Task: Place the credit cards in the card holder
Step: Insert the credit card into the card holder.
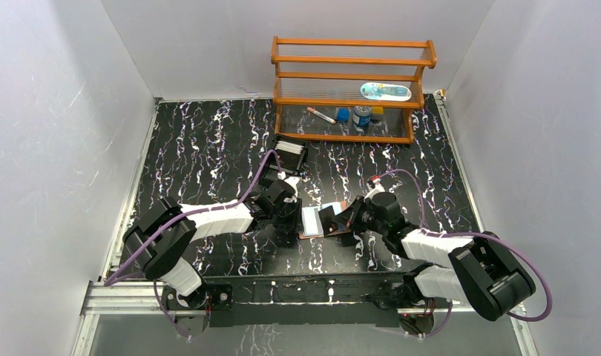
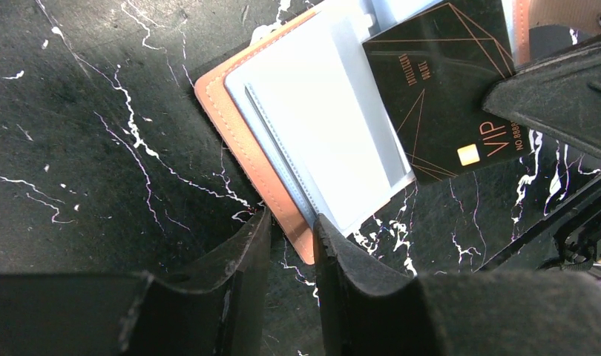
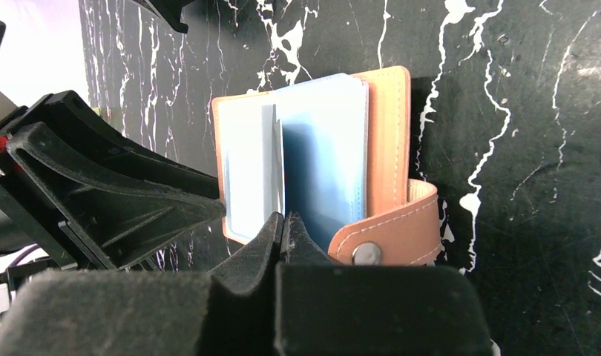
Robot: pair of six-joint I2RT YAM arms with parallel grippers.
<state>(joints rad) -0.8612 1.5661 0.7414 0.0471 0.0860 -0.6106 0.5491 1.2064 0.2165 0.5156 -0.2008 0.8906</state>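
Observation:
The black credit card is tilted up, and only its front edge is in the card holder's pocket. My right gripper should open, lay the card flat and move over its exposed side.
The tan leather card holder lies open on the black marbled table between my two grippers, its pale blue plastic pockets facing up. In the left wrist view its leather edge runs down to my left gripper, whose jaws stand a narrow gap apart astride the holder's near corner. My right gripper is shut on a black credit card marked VIP. That card shows edge-on among the holder's pockets. The snap tab curls up beside my right fingers.
A black open-topped tray with pale cards stands behind the left arm. A wooden rack with small items stands at the back. My left gripper's body sits close on the holder's far side in the right wrist view.

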